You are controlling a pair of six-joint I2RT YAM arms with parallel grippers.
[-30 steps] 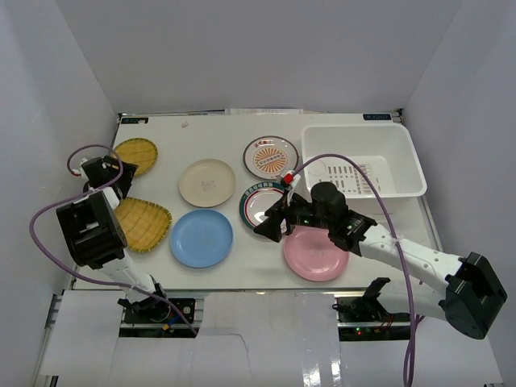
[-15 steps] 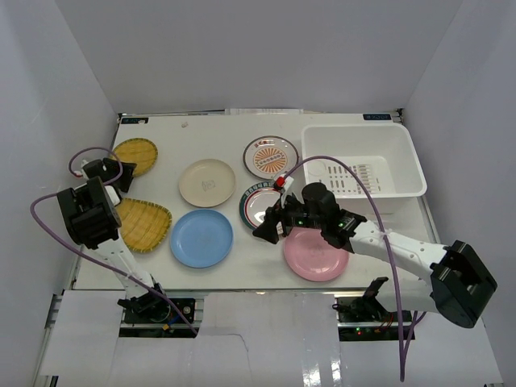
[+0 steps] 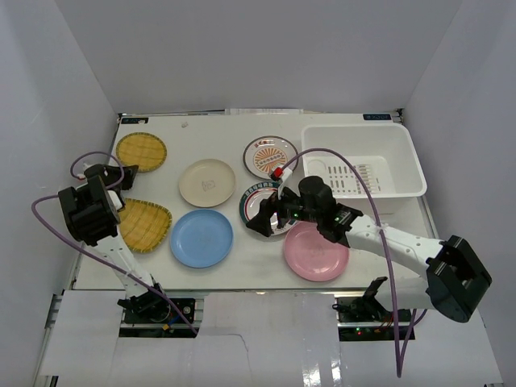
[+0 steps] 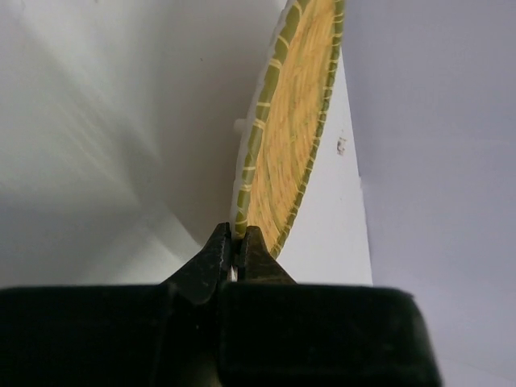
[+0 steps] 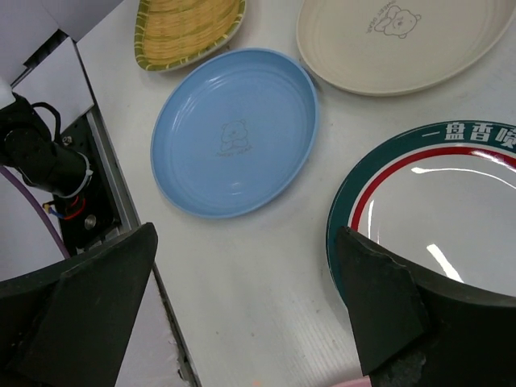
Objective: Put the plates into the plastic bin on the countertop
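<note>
The rim of the far yellow woven plate stays round in the left gripper [image 3: 129,168], so the plate [image 3: 142,151] will keep its shape when the robot carries it edgewise.
On the white countertop [image 3: 211,135] lie a yellow woven plate [image 3: 142,150], a second yellow woven plate [image 3: 143,224], a cream plate [image 3: 207,182], a blue plate [image 3: 201,238], an orange-sunburst plate [image 3: 271,156], a green-rimmed plate [image 3: 260,201] and a pink plate [image 3: 316,253]. My left gripper [image 4: 236,242] is shut on the rim of the far yellow woven plate [image 4: 290,129]. My right gripper [image 5: 246,242] stands wide open above the bare table between the blue plate [image 5: 234,133] and the green-rimmed plate [image 5: 439,201]. The white plastic bin [image 3: 361,161] sits at the back right, with no plates inside.
The enclosure's white walls close in on the left, back and right. The table's near edge, with a gap and cabling [image 5: 56,177], lies in front of my right gripper. The cream plate [image 5: 395,40] and near woven plate [image 5: 189,28] lie beyond it.
My left gripper has closed on the far woven plate's rim, and that plate has shifted slightly away and to the right. My right gripper has opened wider and moved left over the green-rimmed plate's near edge.
</note>
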